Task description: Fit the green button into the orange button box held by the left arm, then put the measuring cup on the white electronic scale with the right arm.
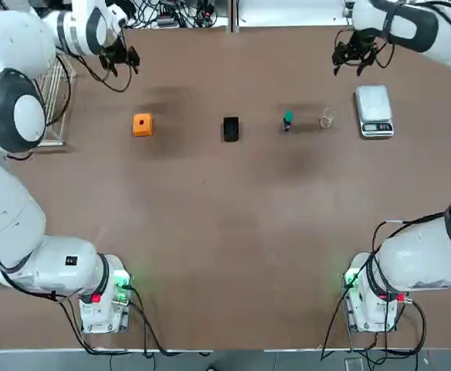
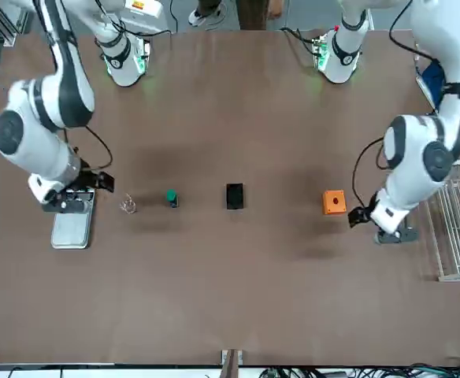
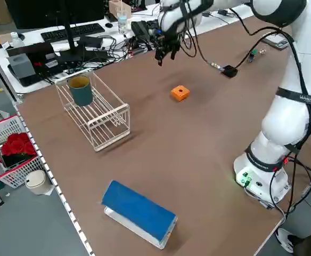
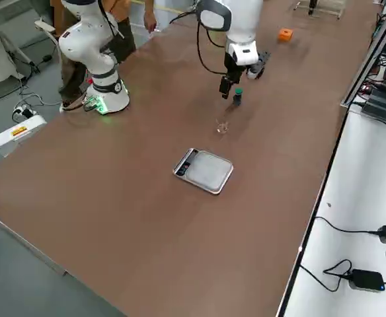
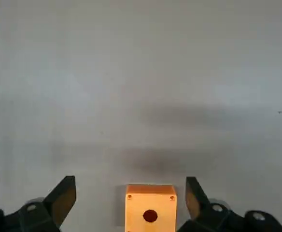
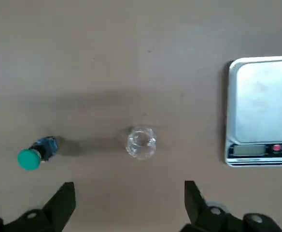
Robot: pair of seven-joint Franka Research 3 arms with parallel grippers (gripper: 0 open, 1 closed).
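Observation:
My right gripper will pick up the green button (image 2: 172, 198) next, and the button should then go into the orange box because that box has a round hole for it.
The orange button box (image 1: 142, 124) sits on the brown table, hole face up, alone and ungripped. My left gripper (image 1: 121, 58) hovers open beyond it toward the far edge; in the left wrist view the orange button box (image 5: 150, 208) lies between the open fingers (image 5: 63, 195). The green button (image 1: 287, 120) stands upright, cap up, right of centre. The clear measuring cup (image 1: 327, 118) stands just to its right. Beside the cup sits the white electronic scale (image 1: 374, 110). My right gripper (image 1: 353, 56) hangs open and empty above the far edge, behind cup (image 6: 141, 142) and scale (image 6: 261, 108).
A small black block (image 1: 231, 128) lies between box and button. A wire rack (image 3: 97, 112) holding a green mug (image 3: 81, 89) stands at the left edge. A blue-topped flat object (image 3: 139, 210) lies near the left front corner. A person (image 4: 130, 26) stands behind the bases.

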